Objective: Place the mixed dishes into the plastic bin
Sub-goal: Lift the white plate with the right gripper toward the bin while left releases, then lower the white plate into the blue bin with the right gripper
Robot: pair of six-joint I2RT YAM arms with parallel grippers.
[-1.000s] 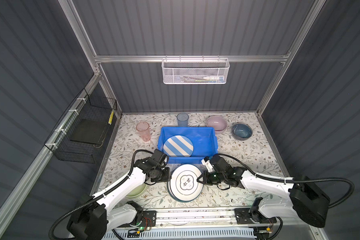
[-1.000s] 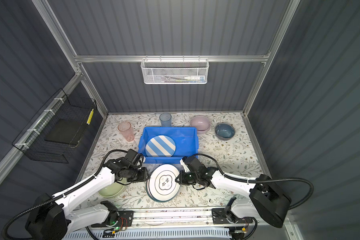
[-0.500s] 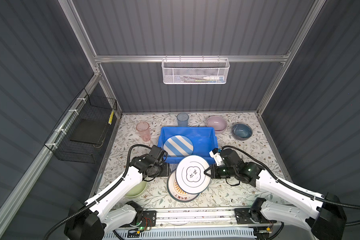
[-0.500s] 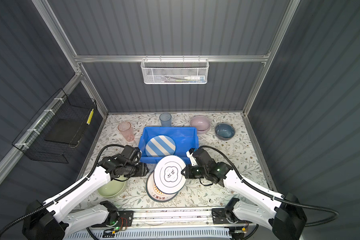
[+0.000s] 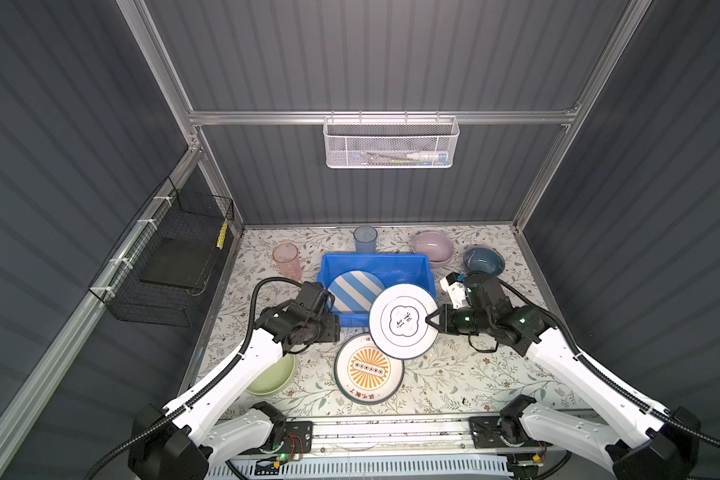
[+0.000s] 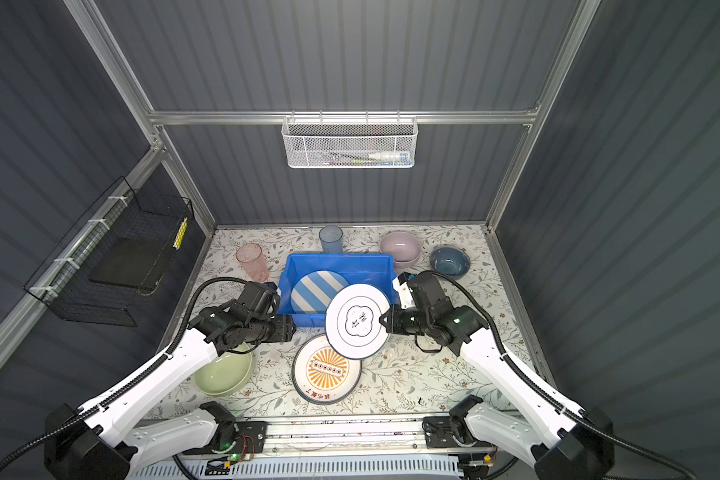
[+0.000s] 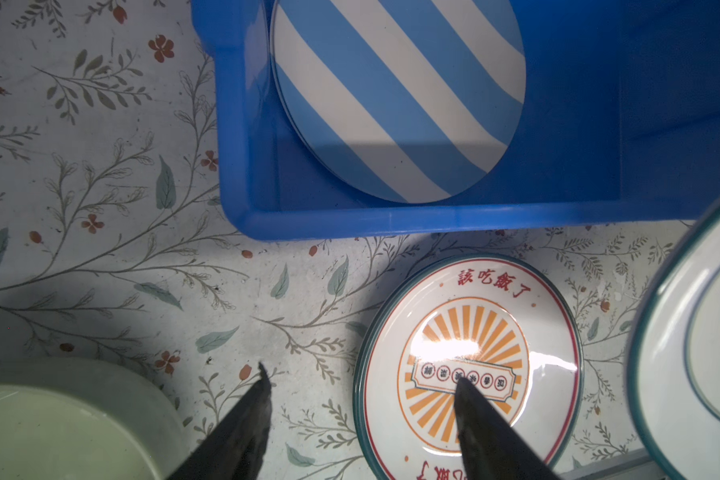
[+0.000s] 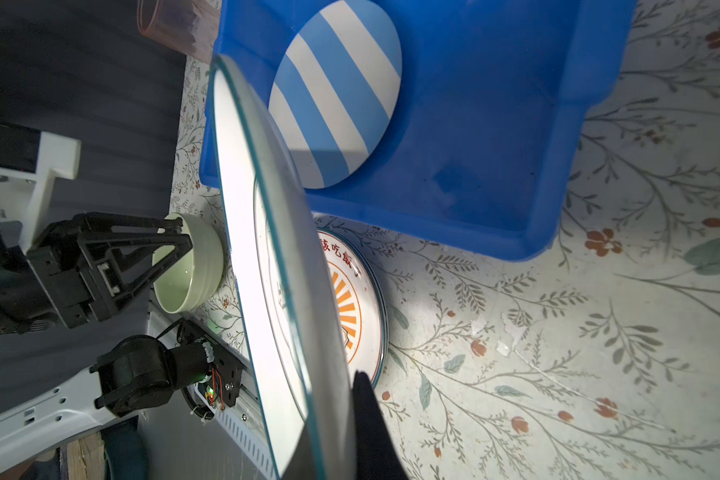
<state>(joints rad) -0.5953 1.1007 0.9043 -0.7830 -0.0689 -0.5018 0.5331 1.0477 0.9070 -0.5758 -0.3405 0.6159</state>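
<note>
I should go on moving the white emblem plate (image 5: 403, 321) with my right gripper until it sits on the striped plate (image 5: 353, 291), because its emblem is facing up and the striped plate is uncovered.
My right gripper (image 5: 431, 322) is shut on the rim of the white emblem plate (image 5: 402, 322), held tilted in the air over the plastic bin's (image 5: 430, 270) front right corner. In the right wrist view the same plate (image 8: 267, 249) sits edge-on between the fingers (image 8: 371, 415). A blue-white striped plate (image 5: 352, 291) lies in the bin. A lettered-rim plate with an orange sunburst (image 5: 368, 372) rests on the table. My left gripper (image 7: 360, 374) hangs open and empty over that plate's left edge, beside the green bowl (image 5: 273, 374).
A pink tumbler (image 5: 287, 259), blue tumbler (image 5: 365, 239), pink bowl (image 5: 433, 247) and dark-blue bowl (image 5: 484, 259) stand around the bin's back. A black wire basket (image 5: 175, 257) hangs on the left wall and a white mesh basket (image 5: 391, 143) on the back wall.
The right gripper lifted the emblem plate off the sunburst plate and carried it back toward the bin. The left gripper opened wider and drew away from the plate.
</note>
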